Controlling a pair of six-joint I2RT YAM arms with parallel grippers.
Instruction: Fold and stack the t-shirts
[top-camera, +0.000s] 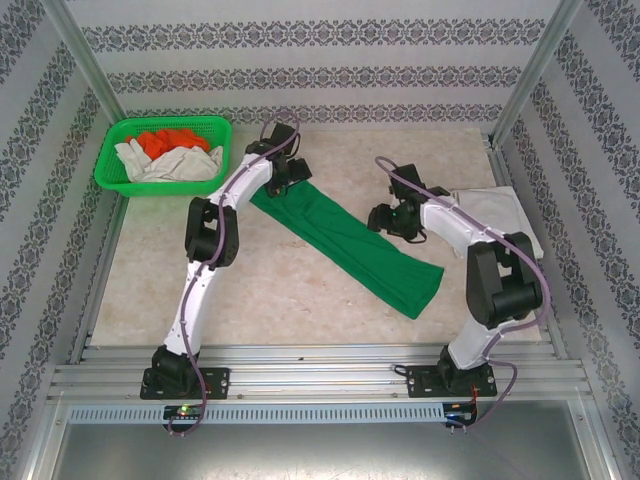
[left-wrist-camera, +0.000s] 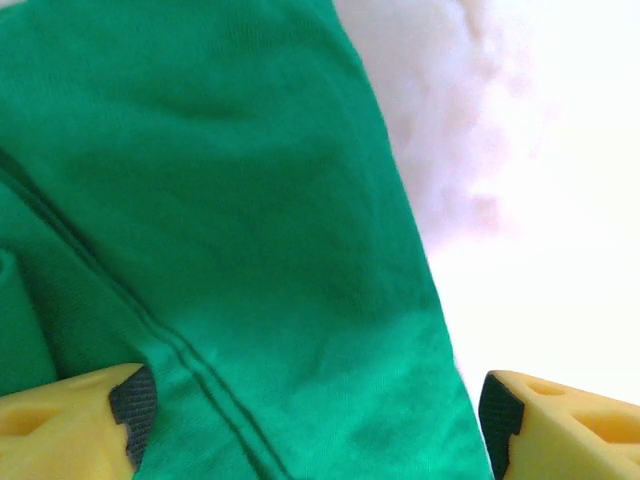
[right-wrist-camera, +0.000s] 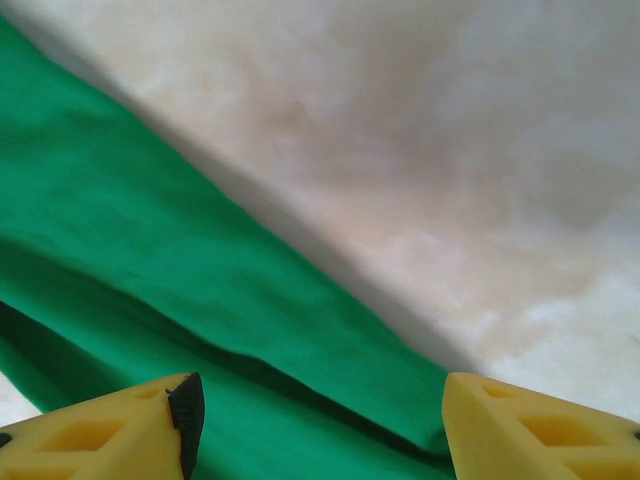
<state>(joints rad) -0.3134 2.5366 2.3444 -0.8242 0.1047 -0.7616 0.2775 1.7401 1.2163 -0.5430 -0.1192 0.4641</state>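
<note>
My gripper should turn the dark green t-shirt's long strip (top-camera: 345, 243) to run front to back, because it lies diagonally, before my right gripper takes its near end (top-camera: 425, 292).
A dark green t-shirt (top-camera: 350, 245) lies folded into a long strip, running diagonally from the back left to the front right of the table. My left gripper (top-camera: 291, 176) hovers over the strip's far left end and is open; its yellow fingers (left-wrist-camera: 70, 425) straddle the green cloth (left-wrist-camera: 230, 220) near a hem seam. My right gripper (top-camera: 386, 216) is open at the strip's far edge, over the green cloth (right-wrist-camera: 150, 260) where it meets the table. A folded off-white t-shirt (top-camera: 497, 215) lies at the right, behind the right arm. An orange t-shirt (top-camera: 172, 139) and an off-white one (top-camera: 170, 163) sit crumpled in the basket.
The bright green mesh basket (top-camera: 112, 172) stands at the back left corner. Patterned walls and metal posts enclose the pale marble table (top-camera: 290, 290). A metal rail (top-camera: 320, 375) with both arm bases runs along the near edge.
</note>
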